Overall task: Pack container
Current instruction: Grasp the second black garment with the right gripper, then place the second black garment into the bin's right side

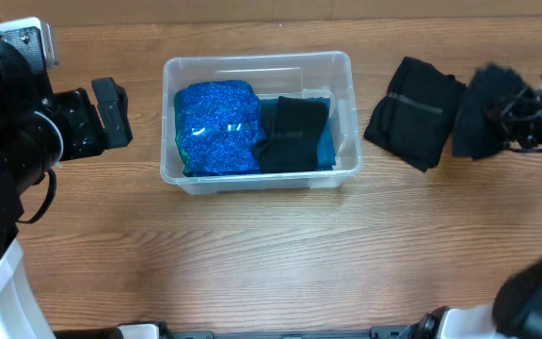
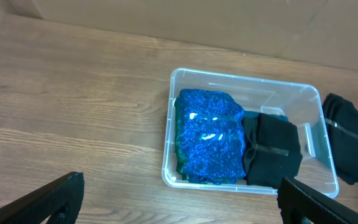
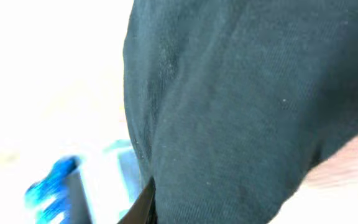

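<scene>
My right gripper keeps moving its lifted black cloth (image 1: 481, 111) until it hangs over the open container, above the folded black cloth inside (image 1: 294, 135), and then lets go of it.
The clear plastic container (image 1: 342, 66) stands mid-table and holds a sparkly blue cloth (image 1: 216, 127), a folded black cloth (image 1: 293, 132) and a teal cloth (image 1: 326, 149) under it. It also shows in the left wrist view (image 2: 312, 99). My right gripper (image 1: 514, 118) is at the far right, shut on a black cloth (image 1: 486, 111) held off the table. That cloth (image 3: 241, 106) fills the right wrist view, hiding all but one finger. My left gripper (image 1: 111, 113) is open and empty, left of the container; its fingers (image 2: 182, 204) frame the container's near wall.
Another folded black cloth (image 1: 414, 111) lies on the wooden table (image 1: 271, 254) between the container and my right gripper; it shows in the left wrist view (image 2: 351, 144). A cardboard wall (image 2: 166, 18) runs along the back edge.
</scene>
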`<action>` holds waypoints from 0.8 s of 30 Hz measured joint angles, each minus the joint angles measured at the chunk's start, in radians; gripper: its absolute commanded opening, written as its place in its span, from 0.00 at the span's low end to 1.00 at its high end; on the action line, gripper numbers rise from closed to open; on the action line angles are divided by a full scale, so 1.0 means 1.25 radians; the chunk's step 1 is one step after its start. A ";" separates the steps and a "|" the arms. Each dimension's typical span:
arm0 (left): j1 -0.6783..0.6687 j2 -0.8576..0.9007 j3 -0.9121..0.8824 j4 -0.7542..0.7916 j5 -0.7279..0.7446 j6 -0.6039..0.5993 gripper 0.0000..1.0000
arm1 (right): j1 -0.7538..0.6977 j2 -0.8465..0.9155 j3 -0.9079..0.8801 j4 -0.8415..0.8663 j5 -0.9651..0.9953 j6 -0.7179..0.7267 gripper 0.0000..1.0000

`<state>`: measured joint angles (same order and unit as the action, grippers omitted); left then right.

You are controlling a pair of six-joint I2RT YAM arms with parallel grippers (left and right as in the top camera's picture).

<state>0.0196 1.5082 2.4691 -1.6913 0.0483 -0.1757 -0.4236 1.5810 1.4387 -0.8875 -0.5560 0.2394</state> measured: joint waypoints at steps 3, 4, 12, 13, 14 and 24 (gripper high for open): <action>0.000 0.000 0.000 0.000 0.000 0.000 1.00 | 0.123 -0.100 0.003 0.007 -0.020 0.020 0.06; 0.000 0.000 0.000 0.000 0.000 0.000 1.00 | 0.170 -0.120 0.003 0.013 -0.026 0.028 0.06; 0.000 0.000 0.000 0.000 0.000 0.000 1.00 | 0.479 -0.046 0.004 0.216 0.004 0.189 0.05; 0.000 0.000 0.000 0.000 0.000 0.000 1.00 | 0.511 -0.019 0.004 0.253 0.009 0.210 0.06; 0.000 0.000 0.000 0.000 0.000 0.000 1.00 | 0.533 0.002 0.004 0.284 0.012 0.227 0.06; 0.000 0.000 0.000 0.000 0.000 0.000 1.00 | 0.672 0.198 0.004 0.476 0.058 0.370 0.06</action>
<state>0.0196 1.5082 2.4691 -1.6909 0.0483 -0.1757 0.4160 1.8282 1.4433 -0.2920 -0.4839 0.7025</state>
